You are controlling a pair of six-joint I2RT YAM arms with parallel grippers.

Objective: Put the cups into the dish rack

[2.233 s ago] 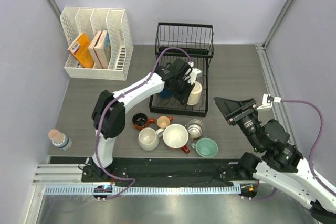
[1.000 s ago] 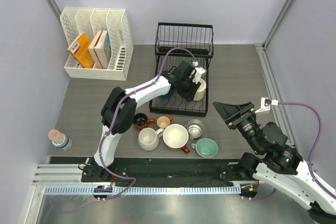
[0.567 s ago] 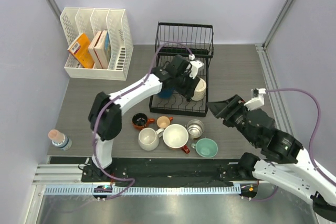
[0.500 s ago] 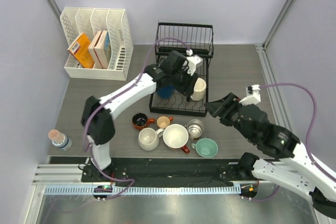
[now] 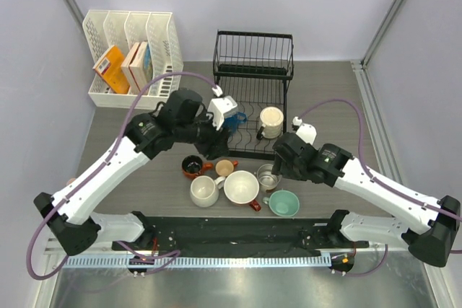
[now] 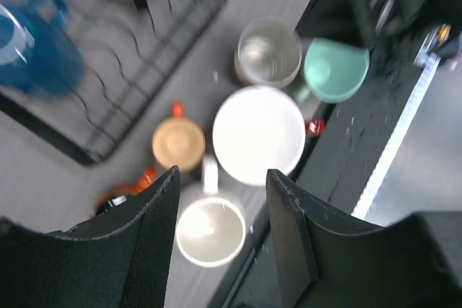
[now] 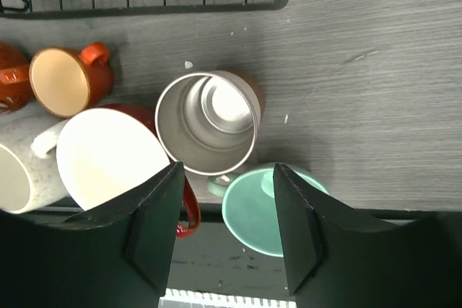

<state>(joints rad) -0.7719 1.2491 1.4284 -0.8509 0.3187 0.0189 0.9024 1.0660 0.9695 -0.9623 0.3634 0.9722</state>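
The white mug's open rim [image 5: 204,192] is in line with my left gripper's open fingers. I should keep lowering them until they have its side [image 5: 198,182] between them, then close them.
The black wire dish rack [image 5: 253,70] holds a blue mug [image 5: 232,119] and a cream mug [image 5: 271,122] on its base. In front of it stand a black mug [image 5: 192,166], a peach mug [image 5: 226,168], a white mug [image 5: 204,191], a red mug with white inside [image 5: 242,187], a steel mug [image 5: 268,176] and a teal mug [image 5: 284,203]. My left gripper [image 5: 215,148] is open and empty above the peach and white [image 6: 211,230] mugs. My right gripper [image 5: 277,169] is open and empty above the steel mug [image 7: 209,124] and the teal mug [image 7: 271,207].
A white slotted file organizer [image 5: 130,59] with boxes stands at the back left. The rack's front rail [image 7: 144,6] runs just beyond the steel mug. A black strip [image 5: 238,229] lines the near table edge.
My left arm has pulled back out of the rack toward the front left, leaving the cream mug on the rack base. My right arm has swung left and down over the steel mug.
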